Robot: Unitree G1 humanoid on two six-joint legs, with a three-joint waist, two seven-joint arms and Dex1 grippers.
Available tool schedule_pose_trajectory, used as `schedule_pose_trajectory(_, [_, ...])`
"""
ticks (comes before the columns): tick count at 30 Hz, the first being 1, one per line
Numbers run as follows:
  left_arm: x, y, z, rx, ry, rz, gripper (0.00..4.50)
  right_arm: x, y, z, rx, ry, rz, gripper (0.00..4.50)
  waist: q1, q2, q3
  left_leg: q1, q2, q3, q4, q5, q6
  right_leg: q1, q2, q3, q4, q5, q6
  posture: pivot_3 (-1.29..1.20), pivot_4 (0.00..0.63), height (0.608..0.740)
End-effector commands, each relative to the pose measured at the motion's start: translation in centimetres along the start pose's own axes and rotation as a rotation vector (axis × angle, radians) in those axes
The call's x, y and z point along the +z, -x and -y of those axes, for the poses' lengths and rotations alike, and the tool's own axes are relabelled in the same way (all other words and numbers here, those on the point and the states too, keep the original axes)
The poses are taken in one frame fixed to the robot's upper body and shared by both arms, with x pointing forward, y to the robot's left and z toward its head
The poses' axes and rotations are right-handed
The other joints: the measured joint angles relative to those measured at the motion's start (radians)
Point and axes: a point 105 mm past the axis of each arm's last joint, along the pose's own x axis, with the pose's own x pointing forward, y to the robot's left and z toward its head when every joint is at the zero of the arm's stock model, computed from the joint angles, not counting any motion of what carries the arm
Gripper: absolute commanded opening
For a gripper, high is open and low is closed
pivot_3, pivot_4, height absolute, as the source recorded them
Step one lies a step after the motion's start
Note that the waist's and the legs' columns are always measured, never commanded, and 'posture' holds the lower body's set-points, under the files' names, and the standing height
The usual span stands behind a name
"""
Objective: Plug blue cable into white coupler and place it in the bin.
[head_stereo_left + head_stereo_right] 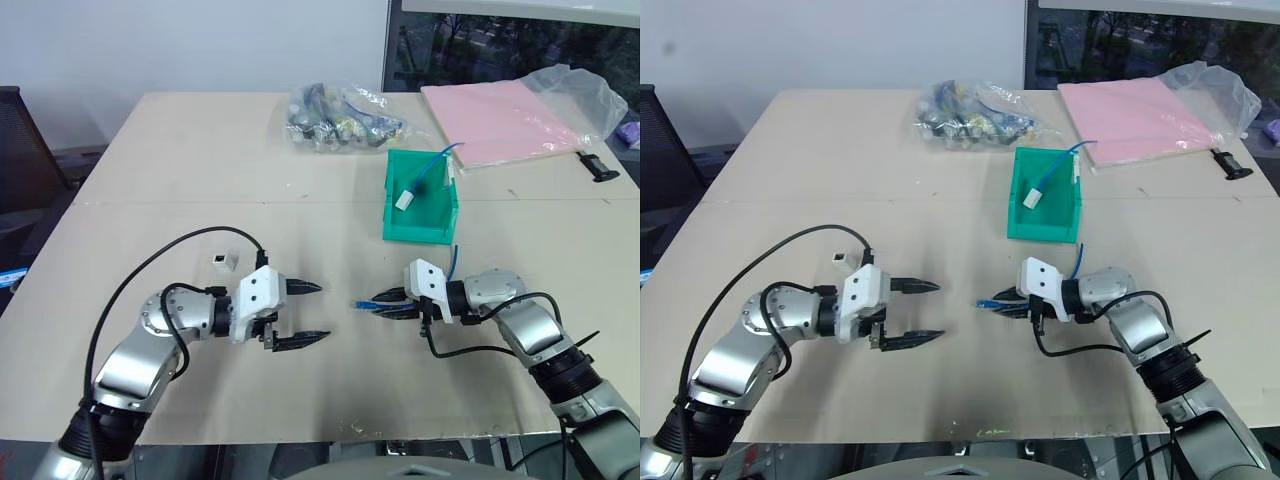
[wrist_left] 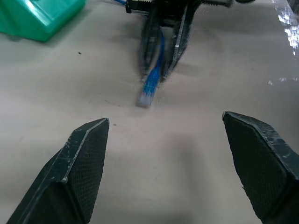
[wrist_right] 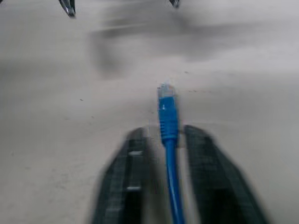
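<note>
The bin's other blue cable already has a coupler on it. I expect the white coupler to stay on when I push the clear plug into it.
The blue cable lies along my right gripper at mid table, its clear plug sticking out ahead toward my left gripper. Its far end curves up behind the right wrist. Whether the cable is clamped cannot be told. My left gripper is open and empty, facing the plug across a short gap. The white coupler sits on the table behind the left wrist, touched by nothing. The green bin stands beyond the right gripper.
Inside the bin lie another blue cable and a white coupler. A clear bag of parts and a pink sheet in plastic sit at the table's far side. A small black object lies far right.
</note>
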Motion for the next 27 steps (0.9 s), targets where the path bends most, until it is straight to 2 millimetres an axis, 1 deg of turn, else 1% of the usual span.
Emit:
schedule_pose_trajectory(1, [0.0, -0.5, -0.2, -0.036, -0.044, -0.007, 3.97, 1.1, 1.7, 0.8, -0.079, 0.012, 0.051, 3.09, -0.001, 0.0, 0.0, 0.0, 0.0, 0.0, 0.0, 0.0, 0.0, 0.0, 0.0, 0.0, 0.0, 0.0, 0.0, 0.0, 0.15, 0.74])
schedule_pose_trajectory(2, [-0.1, -0.8, -0.2, -0.053, -0.048, -0.01, 3.97, 1.5, 2.4, 1.1, -0.124, 0.007, 0.082, 3.53, 0.001, 0.0, 0.0, 0.0, 0.0, 0.0, 0.0, 0.0, 0.0, 0.0, 0.0, 0.0, 0.0, 0.0, 0.0, 0.0, 0.15, 0.74])
schedule_pose_trajectory(3, [-0.2, -1.0, -0.3, -0.067, -0.053, -0.011, 3.97, 1.8, 3.1, 1.5, -0.18, 0.01, 0.121, 4.08, 0.003, 0.0, 0.0, -0.001, 0.0, 0.0, 0.0, 0.0, 0.0, 0.0, 0.0, 0.0, 0.0, 0.0, 0.0, 0.0, 0.15, 0.74])
schedule_pose_trajectory(4, [-0.3, -1.4, -0.5, -0.074, -0.055, -0.012, 3.97, 2.0, 3.8, 1.6, -0.231, -0.002, 0.155, 4.45, 0.002, 0.0, 0.0, -0.001, 0.0, 0.0, 0.0, 0.0, 0.0, 0.0, 0.0, 0.0, 0.0, 0.0, 0.0, 0.0, 0.15, 0.74])
schedule_pose_trajectory(5, [-0.5, -1.7, -0.8, -0.076, -0.055, -0.013, 3.97, 2.0, 4.4, 1.5, -0.26, -0.015, 0.176, 4.45, 0.003, 0.0, 0.0, -0.001, 0.0, 0.0, 0.0, 0.0, 0.0, 0.0, 0.0, 0.0, 0.0, 0.0, 0.0, 0.0, 0.15, 0.74])
schedule_pose_trajectory(9, [-0.9, -3.6, -2.5, -0.098, -0.079, -0.017, 3.97, 0.9, 6.9, -0.8, -0.331, -0.091, 0.187, 4.45, 0.005, 0.0, 0.0, -0.002, 0.0, 0.0, 0.0, 0.0, 0.0, 0.0, 0.0, 0.0, 0.0, 0.0, 0.001, 0.0, 0.15, 0.74])
schedule_pose_trajectory(10, [-0.9, -3.9, -2.7, -0.108, -0.089, -0.016, 3.97, 0.8, 7.3, -1.1, -0.35, -0.1, 0.189, 4.45, 0.004, 0.0, 0.0, -0.002, 0.0, 0.0, 0.0, 0.0, 0.0, 0.0, 0.0, -0.001, 0.0, 0.0, 0.001, 0.0, 0.15, 0.74])
schedule_pose_trajectory(12, [-0.8, -4.6, -3.2, -0.126, -0.097, -0.007, 3.97, 0.8, 7.6, -1.6, -0.374, -0.103, 0.184, 4.45, -0.006, 0.0, 0.0, -0.002, 0.0, 0.0, 0.001, 0.0, 0.0, 0.0, 0.0, 0.0, 0.001, 0.001, 0.001, 0.0, 0.15, 0.74])
schedule_pose_trajectory(14, [-0.8, -5.1, -3.2, -0.166, -0.109, -0.01, 3.97, 0.9, 7.8, -1.9, -0.396, -0.105, 0.181, 4.45, -0.016, 0.0, 0.0, -0.001, 0.0, 0.002, 0.001, 0.0, 0.0, 0.0, 0.0, 0.002, 0.001, 0.001, 0.002, 0.0, 0.15, 0.74])
schedule_pose_trajectory(18, [-1.0, -5.6, -2.8, -0.24, -0.133, -0.024, 3.97, 1.0, 7.9, -1.8, -0.442, -0.109, 0.18, 4.45, -0.026, -0.001, 0.0, 0.0, 0.0, 0.002, 0.001, 0.0, 0.0, 0.0, 0.001, 0.002, 0.002, 0.002, 0.004, 0.0, 0.15, 0.74])
schedule_pose_trajectory(21, [-2.0, -5.5, -2.6, -0.283, -0.18, -0.083, 3.18, 0.9, 8.0, -1.8, -0.466, -0.109, 0.173, 4.5, -0.024, -0.001, 0.0, -0.001, 0.0, 0.001, 0.001, 0.0, 0.0, 0.0, 0.002, 0.002, 0.001, 0.002, 0.004, 0.0, 0.15, 0.74])
schedule_pose_trajectory(22, [-2.3, -5.4, -2.6, -0.292, -0.187, -0.098, 2.77, 0.9, 8.0, -1.8, -0.469, -0.109, 0.173, 4.5, -0.024, -0.001, 0.0, -0.001, 0.0, 0.002, 0.001, 0.0, 0.0, 0.0, 0.002, 0.002, 0.001, 0.002, 0.004, 0.0, 0.15, 0.74])
schedule_pose_trajectory(24, [-2.7, -5.2, -2.5, -0.302, -0.194, -0.119, 1.75, 0.9, 8.1, -1.7, -0.474, -0.11, 0.171, 4.5, -0.024, -0.001, -0.001, -0.001, -0.001, 0.002, 0.001, 0.0, 0.0, 0.0, 0.001, 0.003, 0.0, 0.002, 0.004, 0.0, 0.15, 0.74])
schedule_pose_trajectory(25, [-2.8, -5.1, -2.5, -0.304, -0.196, -0.124, 1.36, 0.9, 8.1, -1.7, -0.476, -0.11, 0.17, 4.5, -0.024, -0.001, -0.001, -0.001, -0.001, 0.002, 0.001, 0.0, 0.0, 0.0, 0.001, 0.003, 0.0, 0.002, 0.004, 0.0, 0.15, 0.74])
schedule_pose_trajectory(26, [-2.9, -5.1, -2.5, -0.303, -0.197, -0.125, 0.82, 0.8, 8.1, -1.7, -0.477, -0.11, 0.168, 4.5, -0.025, -0.001, -0.001, -0.001, -0.001, 0.002, 0.001, 0.0, 0.0, 0.0, 0.001, 0.003, 0.0, 0.002, 0.004, 0.0, 0.15, 0.74])
schedule_pose_trajectory(27, [-2.9, -5.1, -2.5, -0.301, -0.197, -0.123, 0.46, 0.8, 8.1, -1.7, -0.476, -0.111, 0.166, 4.5, -0.026, -0.001, -0.001, -0.001, -0.001, 0.002, 0.001, 0.0, 0.0, 0.0, 0.001, 0.003, 0.0, 0.002, 0.004, 0.0, 0.15, 0.74])
